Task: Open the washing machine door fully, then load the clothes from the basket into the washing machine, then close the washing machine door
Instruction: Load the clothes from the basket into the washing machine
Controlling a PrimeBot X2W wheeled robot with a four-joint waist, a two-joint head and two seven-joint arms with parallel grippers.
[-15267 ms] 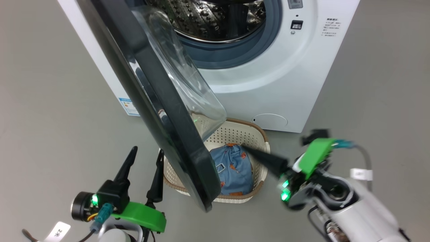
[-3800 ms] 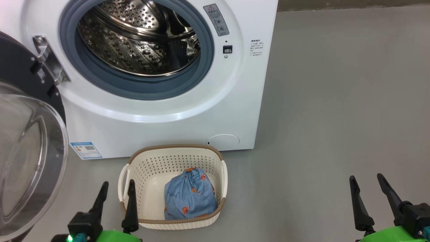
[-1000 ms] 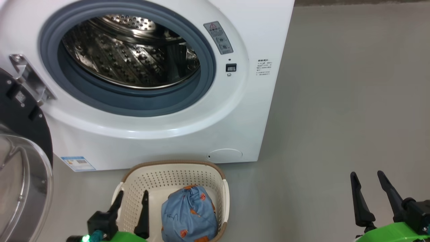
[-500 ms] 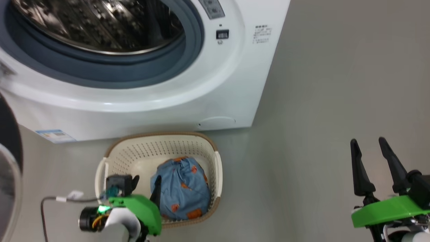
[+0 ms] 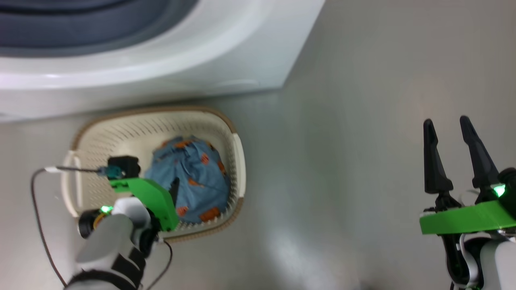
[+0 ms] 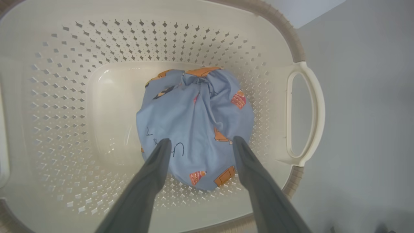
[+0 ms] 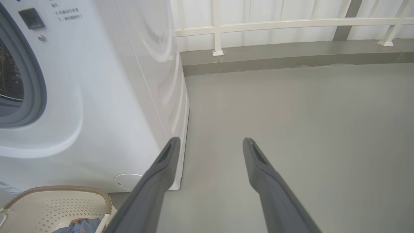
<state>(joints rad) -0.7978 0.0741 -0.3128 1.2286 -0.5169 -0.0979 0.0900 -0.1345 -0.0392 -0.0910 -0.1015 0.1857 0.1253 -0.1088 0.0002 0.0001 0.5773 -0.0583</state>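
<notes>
The clothes (image 5: 192,179) are piled thick around a deep fold (image 6: 208,97), so I expect another light blue piece to stay in the basket when I lift.
The cream basket (image 5: 238,161) stands on the floor against the front of the white washing machine (image 5: 201,52). A light blue bundle of clothes (image 5: 193,173) with orange figures lies in its right half. My left gripper (image 6: 199,140) points down into the basket (image 6: 97,48), open, with its tips just above the near side of the clothes (image 6: 194,106) and nothing held. My right gripper (image 5: 446,121) hangs open and empty over bare floor at the far right, beside the machine's corner (image 7: 113,97). The washing machine door is out of view.
The grey-blue ring (image 5: 80,24) of the machine's opening shows at the top. A black cable (image 5: 38,217) loops from my left arm beside the basket. A white railing (image 7: 258,24) and a low kerb stand behind the grey floor (image 5: 342,161) to the right.
The head view has tipped down, so the drum has left the picture. My left gripper has swung over the basket and now points down at the clothes. The right gripper has stayed open.
</notes>
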